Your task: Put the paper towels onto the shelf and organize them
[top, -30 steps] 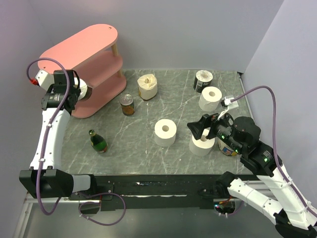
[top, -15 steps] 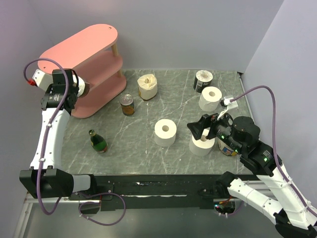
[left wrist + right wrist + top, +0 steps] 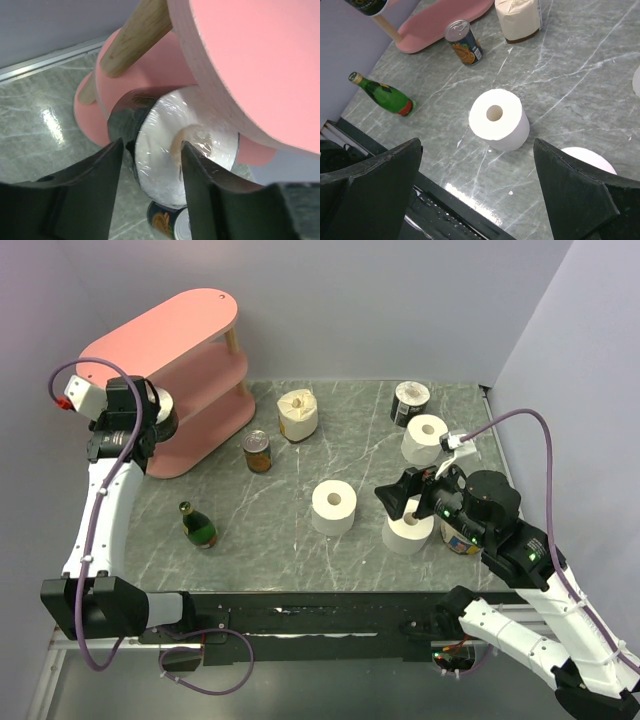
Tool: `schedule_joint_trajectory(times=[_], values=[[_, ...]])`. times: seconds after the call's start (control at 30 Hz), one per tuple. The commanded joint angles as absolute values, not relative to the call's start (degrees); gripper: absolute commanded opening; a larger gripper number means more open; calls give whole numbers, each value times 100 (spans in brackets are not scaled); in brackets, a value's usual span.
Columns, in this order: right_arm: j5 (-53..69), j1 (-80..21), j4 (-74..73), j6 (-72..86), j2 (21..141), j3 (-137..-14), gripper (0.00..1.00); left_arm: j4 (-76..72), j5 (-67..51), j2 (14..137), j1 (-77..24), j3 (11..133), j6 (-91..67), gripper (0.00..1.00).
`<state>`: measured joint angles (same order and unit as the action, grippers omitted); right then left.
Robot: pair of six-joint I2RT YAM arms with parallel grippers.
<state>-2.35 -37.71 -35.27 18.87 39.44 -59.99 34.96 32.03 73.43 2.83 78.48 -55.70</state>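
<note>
The wrapped paper towel roll sticks out past the middle board's edge point(image 3: 103, 101). My left gripper should open, then close its fingers and push the roll's side point(image 3: 127, 122) further in.
The pink three-tier shelf point(image 3: 170, 350) stands at the far left; its boards and a wooden post fill the left wrist view point(image 3: 250, 65). My left gripper point(image 3: 155, 420) point(image 3: 151, 150) is opening to let go of a plastic-wrapped paper towel roll point(image 3: 161, 404) point(image 3: 165, 150), resting at the shelf's near end just under a pink board. My right gripper point(image 3: 393, 502) point(image 3: 477, 144) is open and empty, above the table. One bare roll point(image 3: 333, 506) point(image 3: 499, 119) lies ahead of it, a second point(image 3: 408, 532) point(image 3: 587, 159) sits under it, and a third point(image 3: 424, 438) stands farther back.
An orange-labelled can point(image 3: 258, 451) point(image 3: 464, 42) and a cream bag point(image 3: 298, 413) point(image 3: 517, 17) stand near the shelf's foot. A green bottle point(image 3: 198, 525) point(image 3: 382, 93) stands at the front left. A dark can point(image 3: 410, 402) is at the back right, and another can point(image 3: 460, 538) is beside my right arm.
My left gripper has lifted the wrapped roll a little and moved it closer to the shelf. My right gripper has shifted slightly left and stays open.
</note>
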Motion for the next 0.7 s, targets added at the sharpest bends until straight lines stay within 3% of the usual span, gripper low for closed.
schedule_joint_trajectory(times=[0.0,0.3,0.67], values=[[-255,-3744,-3437,1969,3885,-6267,99,2822,3305,7137,316,7673,-5441,57],[-193,-3744,-3454,2039,3832,-6267,99,2549,3138,7102,308,7655,-4950,62],[-123,-3753,-3463,2136,3692,-6170,99,2443,2461,6672,316,7611,-4290,77]])
